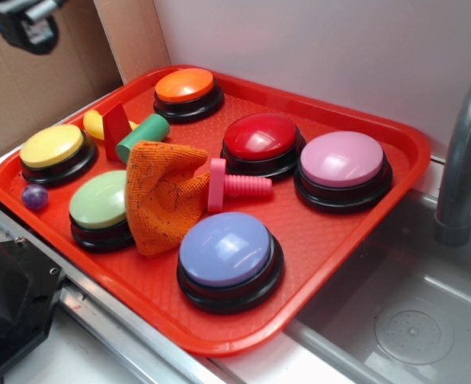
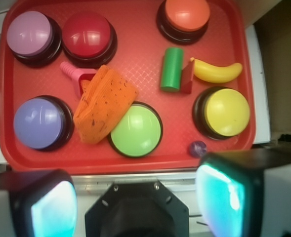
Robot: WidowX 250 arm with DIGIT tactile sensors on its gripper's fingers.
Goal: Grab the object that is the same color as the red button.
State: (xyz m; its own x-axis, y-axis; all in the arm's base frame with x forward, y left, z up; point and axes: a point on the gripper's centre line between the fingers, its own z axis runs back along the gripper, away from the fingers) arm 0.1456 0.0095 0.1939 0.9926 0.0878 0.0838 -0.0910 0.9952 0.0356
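The green cylinder rests close against the dark-red block, so I expect the cylinder to move a little but stay on the tray when the robot lifts the block.
The small dark-red block stands on the red tray between the green cylinder and the yellow banana. In the wrist view the block sits right of the cylinder and left of the banana. The red button is in the tray's middle back; it also shows in the wrist view. My gripper is open and empty, high above the tray's near-left edge; only part of it shows in the exterior view's top left corner.
Orange, yellow, green, purple-blue and pink buttons fill the tray. An orange cloth, a pink screw toy and a small purple ball lie among them. A sink with a faucet is on the right.
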